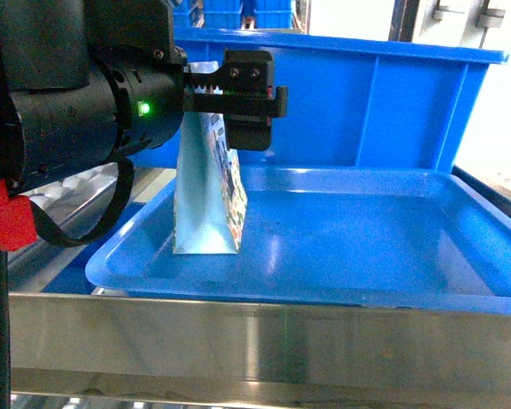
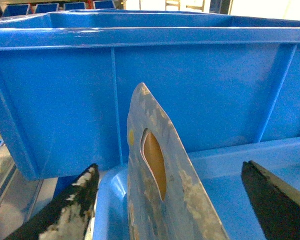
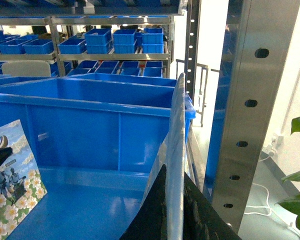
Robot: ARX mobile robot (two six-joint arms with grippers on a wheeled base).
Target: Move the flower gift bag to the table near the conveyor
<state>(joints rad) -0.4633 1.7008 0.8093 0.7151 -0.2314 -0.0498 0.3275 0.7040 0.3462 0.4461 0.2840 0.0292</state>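
The flower gift bag (image 1: 206,189) is standing straight with crisp edges around its handle hole (image 2: 154,163), so I expect it to keep its shape when I lift it.
The flower gift bag (image 1: 206,196), pale blue with a flower print on its side, stands upright at the left end of a shiny blue tray (image 1: 366,230). My left gripper (image 1: 255,106) is at the bag's top. In the left wrist view it (image 2: 170,167) is open, one black finger on each side of the bag's top edge (image 2: 190,200), neither touching. My right gripper (image 3: 174,172) is shut on a thin, pale upright thing, with the bag (image 3: 10,200) far to its left. White conveyor rollers (image 1: 72,183) show behind my left arm. The table is out of view.
A tall blue crate (image 1: 392,94) stands right behind the tray. A stainless-steel rail (image 1: 255,332) runs across the front below it. In the right wrist view a perforated steel upright (image 3: 250,100) stands close on the right, with shelves of blue bins (image 3: 115,42) behind.
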